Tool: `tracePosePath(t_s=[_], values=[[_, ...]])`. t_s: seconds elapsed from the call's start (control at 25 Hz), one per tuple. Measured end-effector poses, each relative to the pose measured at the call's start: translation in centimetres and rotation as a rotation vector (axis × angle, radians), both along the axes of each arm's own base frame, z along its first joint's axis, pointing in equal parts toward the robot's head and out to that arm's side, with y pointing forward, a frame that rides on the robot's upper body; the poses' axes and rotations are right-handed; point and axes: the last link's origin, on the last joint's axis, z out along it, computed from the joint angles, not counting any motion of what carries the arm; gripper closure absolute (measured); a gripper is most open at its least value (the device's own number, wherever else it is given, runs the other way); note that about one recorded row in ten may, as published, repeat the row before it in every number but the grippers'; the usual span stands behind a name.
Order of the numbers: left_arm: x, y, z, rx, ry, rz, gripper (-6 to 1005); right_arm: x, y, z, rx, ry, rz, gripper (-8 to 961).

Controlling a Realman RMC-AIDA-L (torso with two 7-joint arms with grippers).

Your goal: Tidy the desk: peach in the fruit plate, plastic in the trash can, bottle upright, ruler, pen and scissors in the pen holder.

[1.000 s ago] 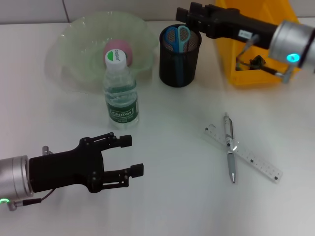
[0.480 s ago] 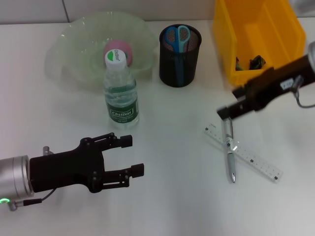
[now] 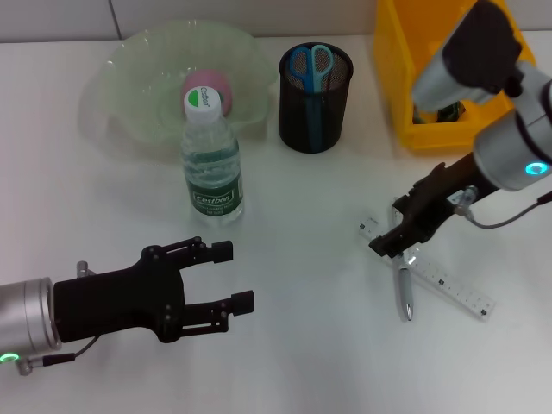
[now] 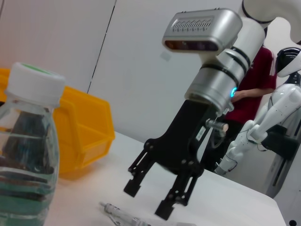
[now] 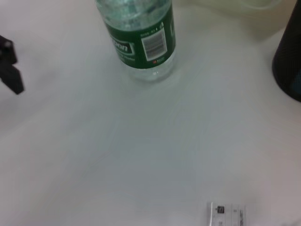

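My right gripper is heading down toward the ruler, as the ruler's upper end sticks out clear of the pen, and should keep lowering toward that end until its open fingers are on both sides of the ruler.
A clear ruler (image 3: 450, 285) lies across a silver pen (image 3: 404, 291) on the white desk at the right. My right gripper (image 3: 390, 235) is open and hangs just above their upper ends; the left wrist view shows its jaws (image 4: 148, 200) spread over the pen (image 4: 121, 214). The water bottle (image 3: 211, 164) stands upright. The peach (image 3: 207, 84) lies in the green glass fruit plate (image 3: 129, 78). Blue scissors (image 3: 310, 65) stand in the black mesh pen holder (image 3: 315, 108). Dark plastic (image 3: 448, 109) lies in the yellow bin (image 3: 431, 60). My left gripper (image 3: 235, 276) is open and empty at the front left.
The right wrist view shows the bottle (image 5: 143, 37), the ruler's end (image 5: 228, 213), the pen holder's side (image 5: 289, 61) and a left finger (image 5: 10, 70). In the left wrist view the bottle (image 4: 26, 155) and bin (image 4: 80, 127) stand at one side.
My right arm has swung from the pen holder past the bin and come down over the pen and ruler. The left arm has barely moved.
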Motion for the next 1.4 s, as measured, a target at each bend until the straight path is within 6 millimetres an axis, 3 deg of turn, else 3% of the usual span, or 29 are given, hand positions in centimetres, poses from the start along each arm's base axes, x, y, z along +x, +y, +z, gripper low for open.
tracePosePath(t_s=[0.16, 0.48, 0.96, 1.16, 1.4], values=[[0.0, -0.1, -0.1, -0.001, -0.002, 0.002, 183, 0.2, 0.2, -1.6, 0.004, -0.027, 0.035, 170], [0.0, -0.3, -0.3, -0.001, -0.005, 0.008, 183, 0.5, 0.5, -3.1, 0.017, -0.042, 0.052, 190], [-0.1, -0.3, -0.3, 0.0, -0.005, 0.009, 183, 0.2, 0.6, -3.3, 0.033, -0.032, 0.05, 240], [-0.2, -0.4, -0.2, 0.0, -0.003, 0.012, 183, 0.0, 0.7, -3.0, 0.041, -0.024, 0.049, 475], [-0.3, -0.4, -0.1, 0.002, 0.0, 0.013, 183, -0.6, 0.8, -2.3, 0.072, -0.003, 0.073, 571]])
